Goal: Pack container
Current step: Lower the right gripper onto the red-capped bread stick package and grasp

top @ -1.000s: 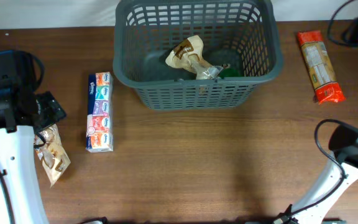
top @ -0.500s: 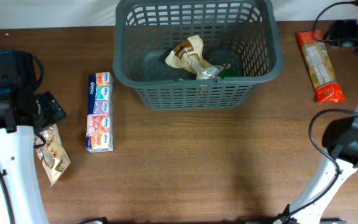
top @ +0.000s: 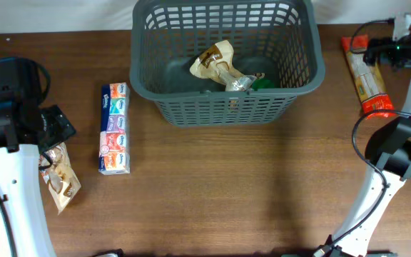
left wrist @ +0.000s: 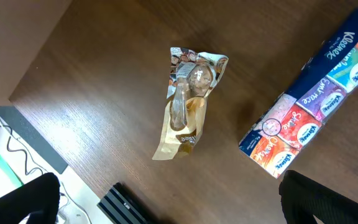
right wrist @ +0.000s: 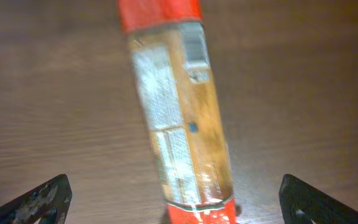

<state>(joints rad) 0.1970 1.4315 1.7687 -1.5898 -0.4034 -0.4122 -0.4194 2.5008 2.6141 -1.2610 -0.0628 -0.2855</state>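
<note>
The open fingers of my right gripper straddle the orange packet's narrow width point(right wrist: 190, 140), so I keep lowering until they reach both its long sides point(top: 369, 84), then close.
The container point(top: 227, 107), a large dark grey slotted basket, stands at the back centre with a beige packet point(top: 218, 63) and something green point(top: 264, 81) inside. A long orange packet with red ends point(top: 368, 77) lies to its right. My right gripper point(right wrist: 179, 208) hangs open above this packet point(right wrist: 179, 112), one finger on each side, not touching it. My left gripper point(left wrist: 179, 211) is open over a beige snack packet point(left wrist: 188, 102) lying at the table's left edge. A colourful tissue multipack point(left wrist: 316, 118) lies beside that.
The tissue multipack point(top: 114, 128) lies between the snack packet point(top: 61, 178) and the basket. The table's front edge point(left wrist: 39, 130), cables and a black ribbed block point(left wrist: 129, 205) show below the left gripper. Bare wood point(top: 248, 193) fills the front middle.
My right arm has swung from the front right up to the back right and now hovers over the long orange packet. The left arm and all objects have stayed still.
</note>
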